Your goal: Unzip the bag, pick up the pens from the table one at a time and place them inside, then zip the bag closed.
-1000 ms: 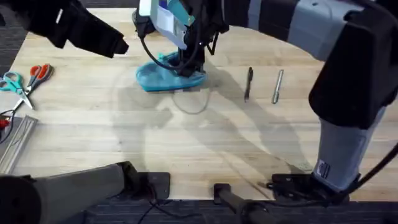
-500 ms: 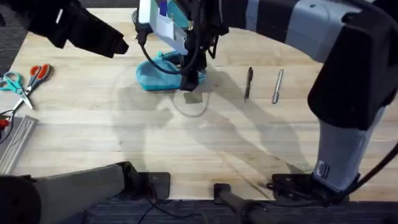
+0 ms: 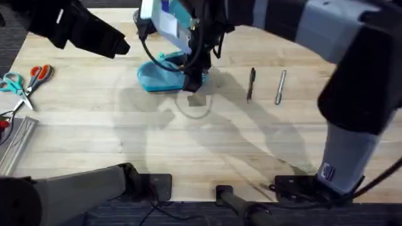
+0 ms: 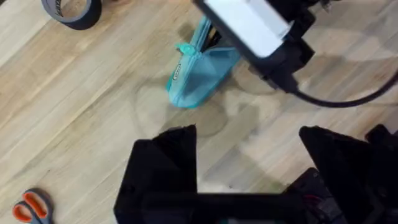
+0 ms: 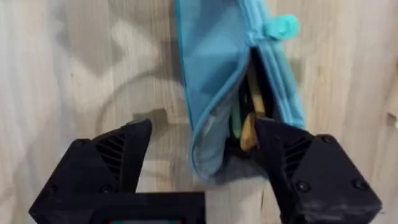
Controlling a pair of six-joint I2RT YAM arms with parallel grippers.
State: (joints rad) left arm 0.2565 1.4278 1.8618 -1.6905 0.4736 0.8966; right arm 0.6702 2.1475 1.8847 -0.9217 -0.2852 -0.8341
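Observation:
The loose edge [image 5: 201, 132] of the light blue bag curves outward, so the bag's opening [image 5: 246, 118] will stay wide open as I bring the black pen over.
The light blue bag [image 3: 158, 74] lies on the table [image 3: 207, 144] at the back centre. Its zipper is parted at one end, and yellowish and green items show inside the bag [image 5: 211, 68] in the right wrist view. My right gripper [image 3: 193, 83] hangs open at the bag's right end, with its fingers [image 5: 118, 155] spread to either side of the gaping mouth. To the right of the bag lie the black pen [image 3: 251, 83] and the silver pen [image 3: 281, 86], side by side. My left gripper [image 4: 249, 174] is open and holds nothing, high above the table to the back left of the bag [image 4: 199, 71].
Orange- and teal-handled scissors [image 3: 26, 81] lie near the table's left edge, with a metal strip [image 3: 16, 144] closer to the front. A dark tape roll [image 4: 71, 9] sits beyond the bag. My left arm [image 3: 75, 28] looms over the back left corner.
My right gripper has shifted a little toward the front edge at the bag's right end. The pens and my left arm have not moved.

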